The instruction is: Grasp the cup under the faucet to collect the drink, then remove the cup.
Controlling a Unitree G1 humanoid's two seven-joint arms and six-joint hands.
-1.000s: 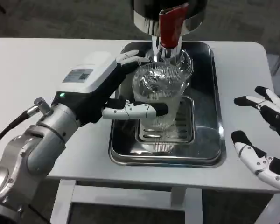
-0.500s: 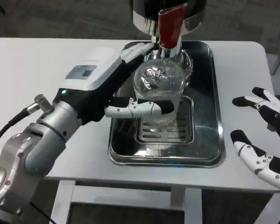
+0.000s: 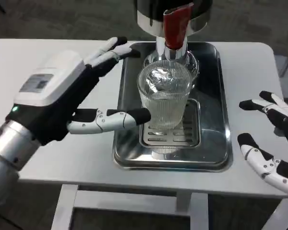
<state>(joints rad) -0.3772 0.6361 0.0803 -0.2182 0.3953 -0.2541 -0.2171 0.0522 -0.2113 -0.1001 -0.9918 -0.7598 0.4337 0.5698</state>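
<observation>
The red lever [image 3: 176, 25] should send the drink straight into the cup when the robot pulls it, because the empty cup [image 3: 164, 98] is under the faucet.
A clear ribbed cup [image 3: 165, 98] stands upright on the grate of the steel drip tray [image 3: 216, 143], directly under the faucet with the red lever [image 3: 175, 26]. My left hand [image 3: 67, 100] is to the left of the cup, fingers spread, with a gap between its fingertips and the glass. It holds nothing. My right hand [image 3: 271, 139] hovers open at the table's right edge, far from the cup.
The dispenser's dark body [image 3: 175, 9] rises at the back of the tray. White table [image 3: 48, 57] lies bare on the left and along the right of the tray. The table's front edge runs just below the tray.
My left hand has let go of the cup and pulled back to the left, fingers spreading. The cup stays under the faucet. The right hand has hardly moved.
</observation>
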